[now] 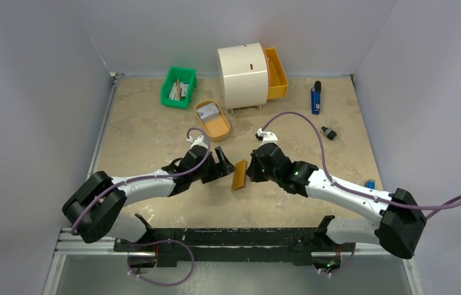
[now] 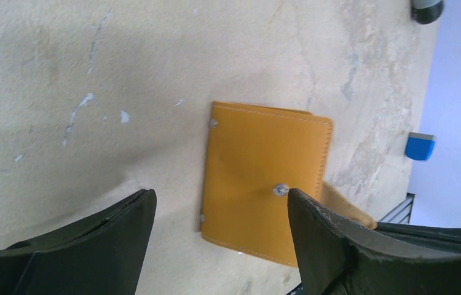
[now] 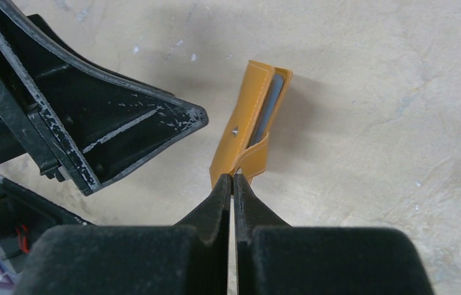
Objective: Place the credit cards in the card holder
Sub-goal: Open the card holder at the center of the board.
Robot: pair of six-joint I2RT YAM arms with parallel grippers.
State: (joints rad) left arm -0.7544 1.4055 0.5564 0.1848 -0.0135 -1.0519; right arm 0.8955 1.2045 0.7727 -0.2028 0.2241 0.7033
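Observation:
The card holder stands folded with my right gripper on its strap (image 3: 252,160), so my left gripper should hold one cover (image 3: 240,120) before my right gripper opens the other.
The card holder (image 1: 239,175) is a flat orange-tan wallet standing on edge on the table between my two grippers. My right gripper (image 1: 251,170) is shut on the wallet's near edge; in the right wrist view its tips (image 3: 233,179) pinch the wallet (image 3: 244,126), whose pale blue-grey inside (image 3: 269,103) shows. My left gripper (image 1: 223,161) is open just left of it; in the left wrist view the wallet's flat side (image 2: 259,178) faces the open gripper (image 2: 222,203). Pale credit cards (image 1: 209,112) lie in the oval orange tray (image 1: 217,128).
A green bin (image 1: 179,86) of sticks and papers stands at the back left. A white round cabinet (image 1: 243,75) with an open orange drawer (image 1: 276,72) stands behind. A blue tool (image 1: 316,98), a small black part (image 1: 329,133) and a small blue block (image 1: 370,184) lie right.

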